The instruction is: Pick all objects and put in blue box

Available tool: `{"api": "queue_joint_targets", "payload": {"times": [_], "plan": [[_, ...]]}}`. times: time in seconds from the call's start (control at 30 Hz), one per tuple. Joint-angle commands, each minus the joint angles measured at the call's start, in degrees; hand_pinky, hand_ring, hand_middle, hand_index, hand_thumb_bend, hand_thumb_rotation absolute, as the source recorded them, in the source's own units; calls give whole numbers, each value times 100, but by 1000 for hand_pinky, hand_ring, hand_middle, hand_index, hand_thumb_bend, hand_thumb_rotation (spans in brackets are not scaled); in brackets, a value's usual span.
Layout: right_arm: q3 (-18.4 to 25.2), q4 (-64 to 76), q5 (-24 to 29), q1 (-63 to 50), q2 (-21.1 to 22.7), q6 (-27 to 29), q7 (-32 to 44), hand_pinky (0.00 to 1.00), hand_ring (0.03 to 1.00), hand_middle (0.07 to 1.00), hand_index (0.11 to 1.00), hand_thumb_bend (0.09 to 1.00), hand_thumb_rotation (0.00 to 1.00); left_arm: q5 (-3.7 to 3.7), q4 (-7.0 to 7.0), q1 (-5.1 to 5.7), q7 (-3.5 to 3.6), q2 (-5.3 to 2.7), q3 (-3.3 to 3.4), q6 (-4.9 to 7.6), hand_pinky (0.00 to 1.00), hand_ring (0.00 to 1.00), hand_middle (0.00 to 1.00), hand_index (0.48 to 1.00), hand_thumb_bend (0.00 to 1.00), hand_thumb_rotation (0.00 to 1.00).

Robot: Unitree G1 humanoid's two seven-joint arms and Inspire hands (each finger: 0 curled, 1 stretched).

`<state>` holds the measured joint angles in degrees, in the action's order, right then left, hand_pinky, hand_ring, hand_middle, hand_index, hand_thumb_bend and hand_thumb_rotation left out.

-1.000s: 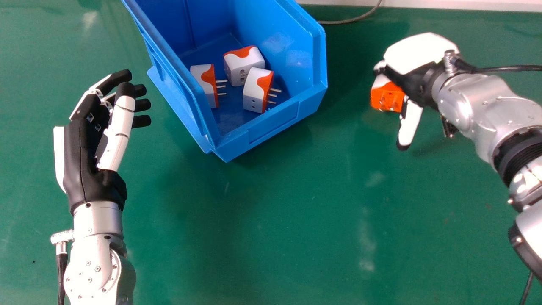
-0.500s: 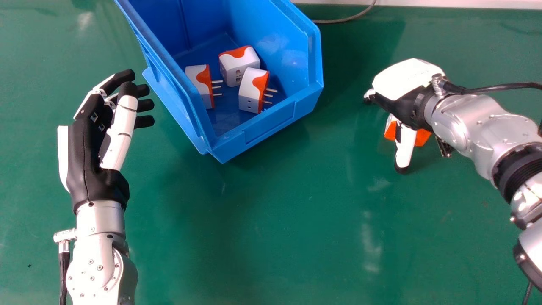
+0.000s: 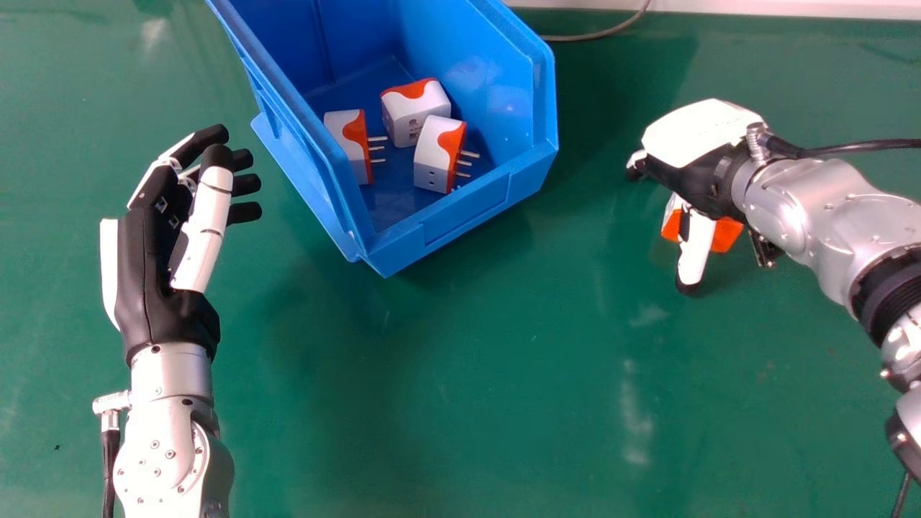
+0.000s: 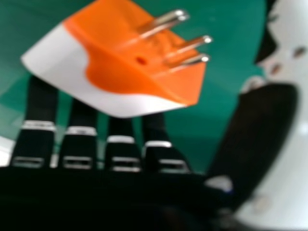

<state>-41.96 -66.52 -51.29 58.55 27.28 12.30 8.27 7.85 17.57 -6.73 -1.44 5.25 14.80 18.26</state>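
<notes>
My gripper will lower the orange and white plug adapter (image 3: 725, 234) into the blue box, where similar adapters (image 3: 439, 155) are crowded together, so the plug adapter should rest tilted on top of them.
Over the table's right part, my right hand (image 3: 701, 133) is palm down and open, above and partly hiding an orange and white plug adapter (image 3: 725, 235). Its thumb points toward the robot, across that adapter's near side. From the right hand view, the adapter (image 4: 113, 62) has its metal pins showing and lies by the straight fingers of my right hand (image 4: 122, 156), not enclosed by them. Three similar adapters (image 3: 345, 140) (image 3: 410, 115) (image 3: 432, 155) lie inside the blue box (image 3: 464, 205). My left hand (image 3: 144, 280) is open and holds nothing, left of the box.
Around the box stretches the green table (image 3: 460, 374), with bare surface between the two arms. A grey cable (image 3: 601, 33) lies behind the box by the pale far edge (image 3: 755, 6). A black cable (image 3: 856, 148) runs from my right wrist.
My right hand has come nearer the robot. The adapter beneath it now lies nearer the robot and farther right than a second ago. The left hand has barely moved.
</notes>
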Motion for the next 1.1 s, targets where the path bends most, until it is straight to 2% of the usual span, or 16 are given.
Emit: {"api": "queue_joint_targets", "payload": {"times": [0.0,0.07,0.2,0.33,0.43,0.57,0.63,0.77,0.87,1.07], "plan": [[-15,-17,31,-213,121,84,284,536,681,803,829,892,216,-39,-47,-70,16,60,-2,126,596,649,681,716,531,568],[-15,13,5,-211,144,43,341,536,681,803,829,892,216,-51,-67,-65,15,64,-7,118,596,649,681,716,531,568],[-31,90,-39,-235,221,46,375,543,684,801,830,892,210,-19,-92,-69,8,54,5,81,594,647,680,714,536,568],[-42,189,-74,-281,286,15,386,543,683,799,830,895,209,35,-87,-76,30,51,24,67,594,646,678,712,541,568],[-59,219,-104,-305,321,9,378,547,685,800,830,898,207,-5,-89,-73,16,68,18,65,595,647,679,711,541,565],[-106,271,-164,-362,389,39,288,517,667,794,832,904,205,12,-113,-69,25,70,19,43,594,646,678,709,548,564],[-115,277,-165,-389,425,43,265,501,653,784,832,910,206,1,-96,-79,2,64,24,61,595,646,678,709,553,564],[-110,275,-166,-446,502,83,190,484,638,775,830,914,207,14,-87,-96,2,63,28,41,594,645,677,708,555,562],[-97,275,-158,-474,533,58,201,480,626,764,827,919,213,66,-79,-112,28,57,43,32,595,644,675,704,556,554],[-16,325,-60,-518,578,13,365,494,633,764,832,918,213,78,-66,-114,41,69,49,41,594,643,674,703,558,549]]}}
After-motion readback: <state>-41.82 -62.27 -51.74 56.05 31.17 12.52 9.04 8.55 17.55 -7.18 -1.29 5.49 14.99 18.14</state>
